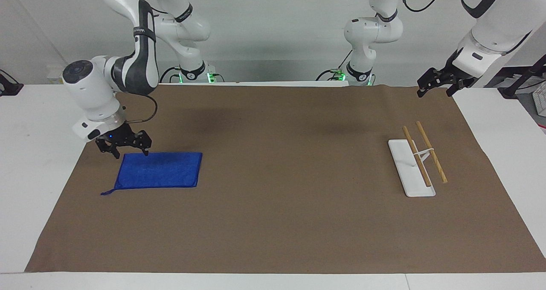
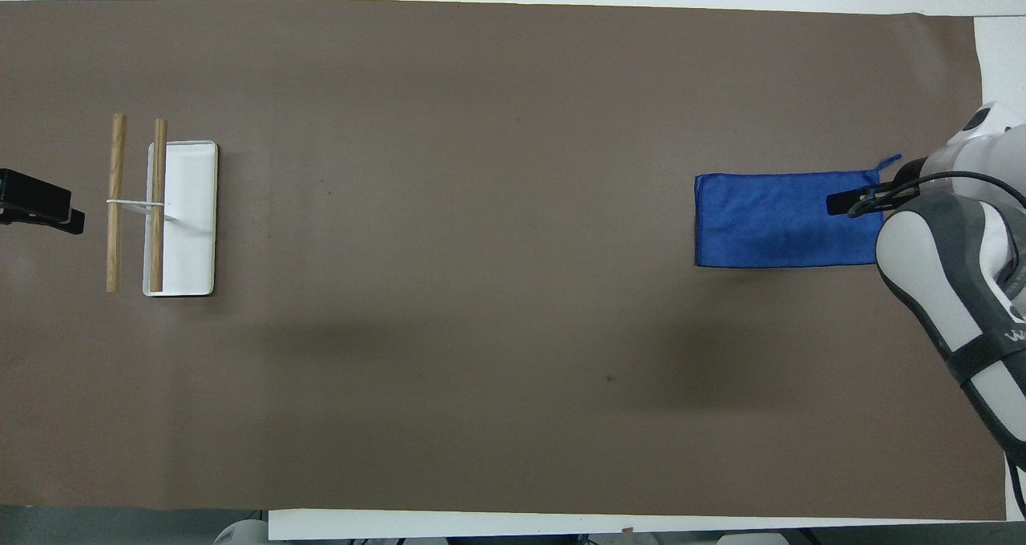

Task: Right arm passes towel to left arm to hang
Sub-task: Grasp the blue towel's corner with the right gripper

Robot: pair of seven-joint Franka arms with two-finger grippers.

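I expect the towel's loose end [image 2: 716,220] to hang down in folds when I lift the towel, because my right gripper is at one end of the thin, flat towel.
The blue towel [image 1: 160,170] lies flat on the brown mat toward the right arm's end of the table, its corner loop [image 1: 106,192] on the edge farther from the robots. It also shows in the overhead view [image 2: 781,220]. My right gripper [image 1: 130,153] is open and low over the towel's end nearest the right arm's end, nearer the edge farther from the robots. I cannot tell whether it touches the cloth. In the overhead view the right gripper [image 2: 862,202] and arm cover that end. My left gripper [image 1: 434,93] waits, open and empty, over the mat's side, beside the rack; it also shows in the overhead view [image 2: 40,208].
A white rack base [image 1: 405,166] with two wooden bars [image 1: 431,151] on a white stand sits toward the left arm's end; the base [image 2: 192,216] also shows in the overhead view. The brown mat [image 1: 277,196] covers most of the white table.
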